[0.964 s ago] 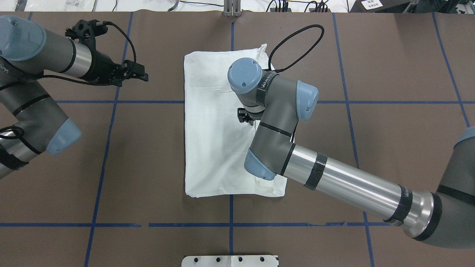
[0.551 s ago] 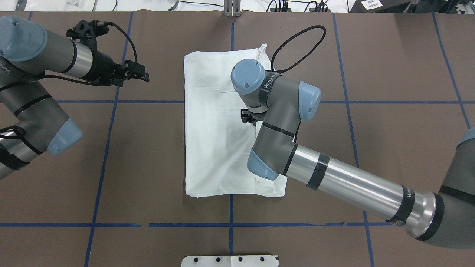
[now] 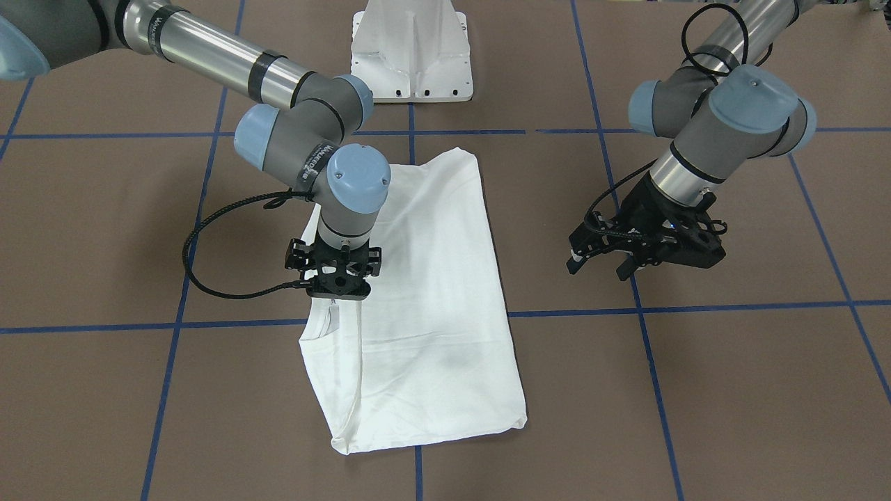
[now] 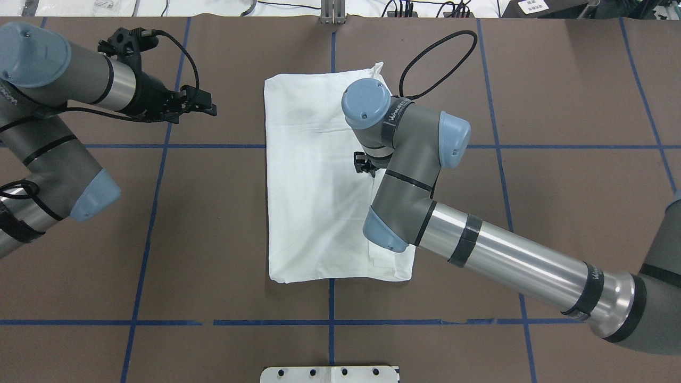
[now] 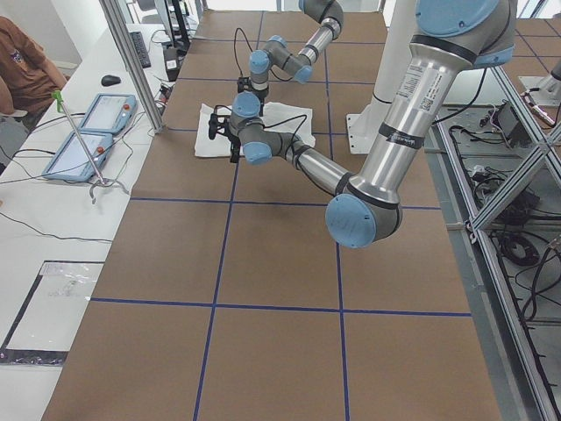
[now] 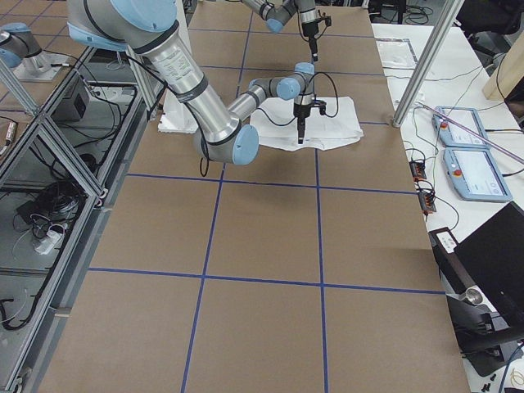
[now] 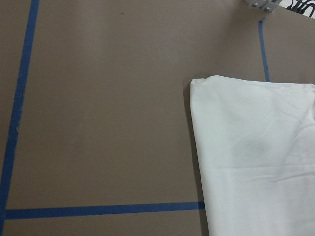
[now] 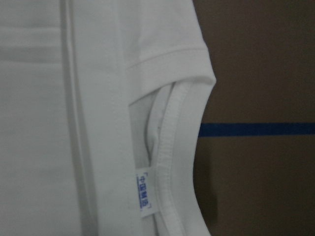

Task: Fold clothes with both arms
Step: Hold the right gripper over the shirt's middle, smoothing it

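My gripper will fold the end of the white T-shirt (image 3: 430, 309), and its stacked layers will bend over together into a shorter rectangle, because a smooth folded edge (image 3: 498, 275) runs along the T-shirt.
The white T-shirt (image 3: 431, 292) lies folded into a long rectangle in the middle of the brown table (image 4: 558, 96), plain side up. My right gripper (image 3: 334, 299) points straight down at the shirt's edge on my right, by the collar. Its fingers are wide open; no cloth is pinched. The right wrist view shows the ribbed collar (image 8: 172, 147), the small neck label (image 8: 144, 191) and a sleeve cuff (image 8: 167, 56) close below. My left gripper (image 3: 597, 268) is open and empty, above bare table left of the shirt (image 4: 314, 186). The left wrist view shows a shirt corner (image 7: 256, 147).
The white pedestal base (image 3: 411, 56) stands at the table's near edge, behind the shirt from the front view. Blue tape lines (image 4: 154, 213) cross the table. My right arm's cable loop (image 4: 441, 53) hangs beyond the shirt. An operator (image 5: 26, 61) and tablets (image 5: 88, 132) are at the far side.
My right gripper and wrist have moved to the right and slightly away across the shirt. The shirt's near end has shifted a little to the right. The left gripper has barely moved.
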{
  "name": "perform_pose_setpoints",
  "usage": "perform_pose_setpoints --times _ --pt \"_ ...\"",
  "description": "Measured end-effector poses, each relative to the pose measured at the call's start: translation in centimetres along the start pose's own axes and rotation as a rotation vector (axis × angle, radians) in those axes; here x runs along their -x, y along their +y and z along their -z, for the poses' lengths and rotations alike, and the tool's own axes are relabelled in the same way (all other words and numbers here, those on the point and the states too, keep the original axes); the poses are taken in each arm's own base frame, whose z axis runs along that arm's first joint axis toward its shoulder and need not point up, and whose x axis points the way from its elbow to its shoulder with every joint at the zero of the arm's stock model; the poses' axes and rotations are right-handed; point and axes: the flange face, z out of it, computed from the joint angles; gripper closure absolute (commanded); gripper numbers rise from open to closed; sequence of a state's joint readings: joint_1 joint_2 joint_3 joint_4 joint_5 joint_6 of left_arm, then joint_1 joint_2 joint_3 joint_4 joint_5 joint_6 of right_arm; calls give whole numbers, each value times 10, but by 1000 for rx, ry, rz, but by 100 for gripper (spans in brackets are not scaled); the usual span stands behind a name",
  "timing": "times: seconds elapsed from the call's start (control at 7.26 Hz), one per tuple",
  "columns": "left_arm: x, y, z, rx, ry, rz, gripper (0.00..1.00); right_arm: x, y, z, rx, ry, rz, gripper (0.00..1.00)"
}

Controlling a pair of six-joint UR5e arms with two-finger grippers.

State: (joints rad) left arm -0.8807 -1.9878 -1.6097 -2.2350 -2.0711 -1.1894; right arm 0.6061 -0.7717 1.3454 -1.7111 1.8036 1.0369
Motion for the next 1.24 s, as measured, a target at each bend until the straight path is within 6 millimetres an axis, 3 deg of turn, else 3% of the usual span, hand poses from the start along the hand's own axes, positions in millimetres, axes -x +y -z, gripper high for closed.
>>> perform_pose_setpoints --times 0.28,0.69,0.96,1.24 --pt "-1 0 0 -1 1 5 0 -38 7 9 6 4 34 0" --pt "-6 4 -3 7 7 34 0 -66 13 17 2 -1 57 0" --pt "-9 8 -6 13 10 42 0 -60 22 38 -8 -54 64 0" --pt "-8 10 -8 16 8 43 0 -32 50 45 2 -88 42 0"
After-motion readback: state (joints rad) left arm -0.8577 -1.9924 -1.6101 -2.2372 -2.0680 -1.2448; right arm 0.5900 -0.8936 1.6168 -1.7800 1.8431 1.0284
